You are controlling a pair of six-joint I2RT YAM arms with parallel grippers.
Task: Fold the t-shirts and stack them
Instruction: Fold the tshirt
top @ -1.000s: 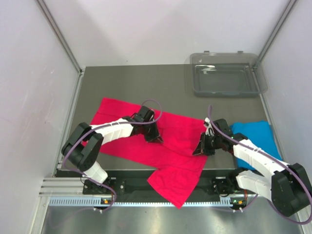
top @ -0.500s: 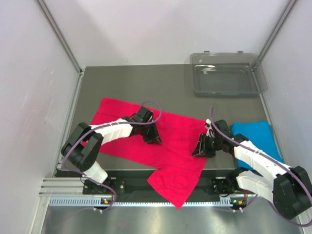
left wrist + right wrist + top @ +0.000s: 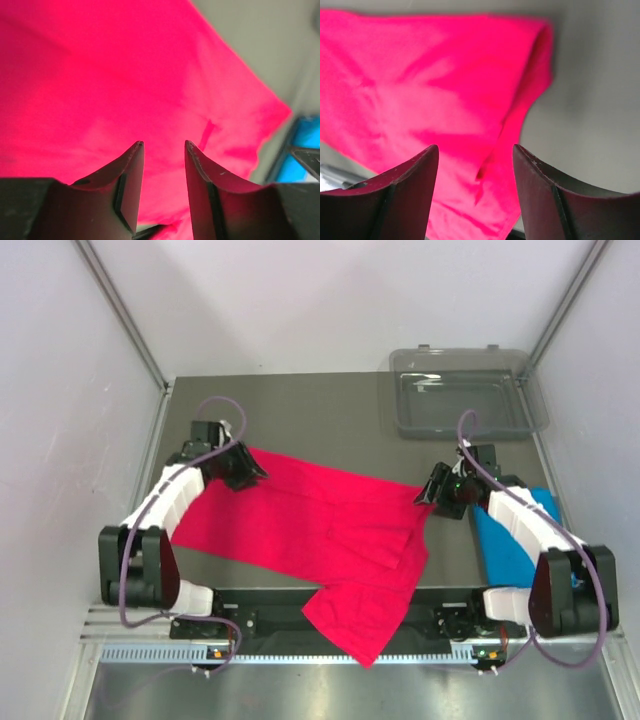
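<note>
The crimson-pink t-shirt slants partly over the front edge (image 3: 355,623), so my left gripper should go back to its far corner and pull it straight.
The crimson-pink t-shirt (image 3: 310,515) lies spread across the table, with one part hanging over the front edge. My left gripper (image 3: 245,468) hovers at the shirt's far left corner. In the left wrist view it (image 3: 162,145) is open over the pink cloth (image 3: 100,75), nothing between the fingers. My right gripper (image 3: 432,492) stands at the shirt's right corner, also open (image 3: 475,147) and empty above the pink cloth (image 3: 420,75). The sky blue t-shirt (image 3: 510,545) lies at the right edge, partly hidden under the right arm; a bit of it (image 3: 305,165) shows in the left wrist view.
A clear grey plastic tray (image 3: 465,420) sits at the back right of the dark table (image 3: 300,410). White walls and metal rails close in both sides. Bare table (image 3: 590,100) shows to the right of the pink shirt's edge.
Both grippers opened and let go of the pink shirt near its middle. The left one swung out to the far left corner, the right one back to the right corner.
</note>
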